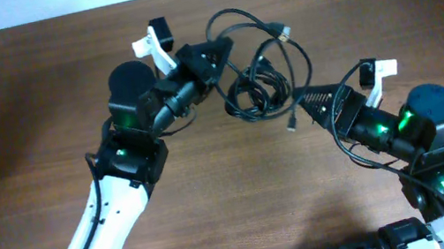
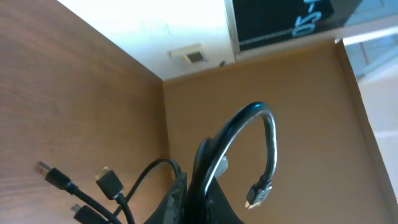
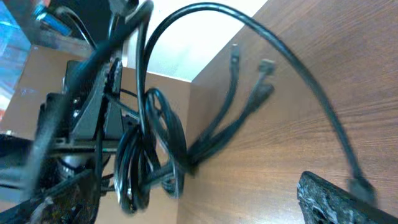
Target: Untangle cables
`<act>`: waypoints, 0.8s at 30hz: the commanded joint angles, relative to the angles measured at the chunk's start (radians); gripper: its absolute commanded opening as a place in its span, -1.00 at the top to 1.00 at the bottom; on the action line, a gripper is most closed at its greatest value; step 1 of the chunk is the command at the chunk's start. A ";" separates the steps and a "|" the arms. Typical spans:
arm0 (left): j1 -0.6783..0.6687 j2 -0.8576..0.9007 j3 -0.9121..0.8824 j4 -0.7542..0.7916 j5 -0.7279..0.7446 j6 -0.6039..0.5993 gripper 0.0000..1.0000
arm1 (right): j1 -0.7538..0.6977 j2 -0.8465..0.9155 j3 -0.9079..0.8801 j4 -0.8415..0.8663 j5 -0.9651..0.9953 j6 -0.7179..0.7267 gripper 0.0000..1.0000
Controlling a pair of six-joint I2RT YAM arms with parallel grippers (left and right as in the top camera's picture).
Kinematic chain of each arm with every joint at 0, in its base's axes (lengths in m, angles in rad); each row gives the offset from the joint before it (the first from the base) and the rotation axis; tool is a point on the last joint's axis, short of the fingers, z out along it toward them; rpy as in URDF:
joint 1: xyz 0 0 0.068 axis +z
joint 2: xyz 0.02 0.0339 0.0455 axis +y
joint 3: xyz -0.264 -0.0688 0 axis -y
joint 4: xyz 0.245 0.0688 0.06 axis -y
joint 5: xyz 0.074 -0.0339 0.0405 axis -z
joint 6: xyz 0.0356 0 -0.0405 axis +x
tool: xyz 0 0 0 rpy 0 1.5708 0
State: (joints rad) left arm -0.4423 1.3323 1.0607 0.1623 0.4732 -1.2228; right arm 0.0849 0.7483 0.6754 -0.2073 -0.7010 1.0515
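Observation:
The bundled loops [image 1: 254, 92] are hanging from my left gripper. So my right gripper should hold the bundle while my left gripper opens and pulls a cable out.
The cables [image 1: 258, 83] hang from my left gripper as a tangle of thin black loops over the table's middle back, with plug ends [image 1: 284, 34] sticking out. My left gripper [image 1: 225, 54] reaches in from the left and is shut on one cable. In the left wrist view that cable [image 2: 261, 124] arcs up out of the gripper [image 2: 202, 190] and ends in a hanging plug [image 2: 258, 194]. My right gripper [image 1: 302, 99] stands open just right of the tangle, holding nothing. In the right wrist view both of its fingers [image 3: 329, 199] show, with the bundle [image 3: 149, 155] hanging beyond them.
Brown wooden table [image 1: 37, 82] all round. Two loose plugs [image 2: 109, 182] hang right of the left gripper. A loose plug [image 1: 291, 122] hangs close to the right gripper's tip. The left arm [image 3: 74, 118] fills the left side of the right wrist view.

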 commanded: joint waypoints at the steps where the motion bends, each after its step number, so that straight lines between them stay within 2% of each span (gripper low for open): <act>1: -0.051 -0.028 0.025 0.050 0.016 -0.020 1.00 | 0.000 0.036 0.011 0.027 -0.060 0.005 -0.90; 3: -0.076 -0.028 0.025 0.084 0.012 -0.019 1.00 | 0.001 0.065 0.011 0.044 -0.091 0.005 -0.80; 7: -0.121 -0.027 0.025 0.084 -0.026 -0.019 1.00 | 0.001 0.101 0.011 0.119 -0.158 0.005 -0.78; 8: -0.132 -0.027 0.025 0.085 -0.027 -0.019 1.00 | 0.002 0.106 0.011 0.119 -0.158 0.005 -0.64; 9: -0.143 -0.026 0.025 0.085 -0.029 -0.019 1.00 | 0.002 0.111 0.011 0.119 -0.160 0.005 -0.43; 10: -0.152 -0.024 0.025 0.085 -0.029 -0.019 1.00 | 0.002 0.114 0.011 0.119 -0.160 0.005 -0.08; 13: -0.160 -0.023 0.025 0.084 -0.032 -0.019 1.00 | 0.002 0.116 0.011 0.119 -0.160 0.004 0.74; 14: -0.160 -0.023 0.025 0.084 -0.033 -0.019 1.00 | 0.002 0.116 0.011 0.118 -0.159 0.000 0.92; 15: -0.159 -0.023 0.025 0.084 -0.037 -0.019 1.00 | 0.002 0.116 0.011 0.119 -0.159 -0.008 0.92; 16: -0.159 -0.023 0.025 0.084 -0.056 -0.019 0.78 | 0.002 0.116 0.011 0.117 -0.157 -0.051 0.92; 19: -0.146 -0.023 0.025 0.084 -0.091 -0.019 -0.18 | 0.000 0.118 0.011 0.045 -0.114 -0.114 0.92; 20: -0.134 -0.023 0.025 0.084 -0.102 -0.019 -0.28 | 0.000 0.118 0.011 0.012 -0.092 -0.128 0.92; 22: -0.096 -0.023 0.025 0.083 -0.103 -0.019 -0.60 | 0.000 0.118 0.011 -0.073 -0.038 -0.167 0.92; 24: -0.053 -0.023 0.025 0.079 -0.103 -0.019 -0.64 | 0.000 0.117 0.011 -0.145 0.019 -0.188 0.92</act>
State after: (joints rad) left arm -0.5415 1.3312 1.0630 0.2401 0.3855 -1.2491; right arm 0.0849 0.8700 0.6769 -0.3183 -0.7586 0.9188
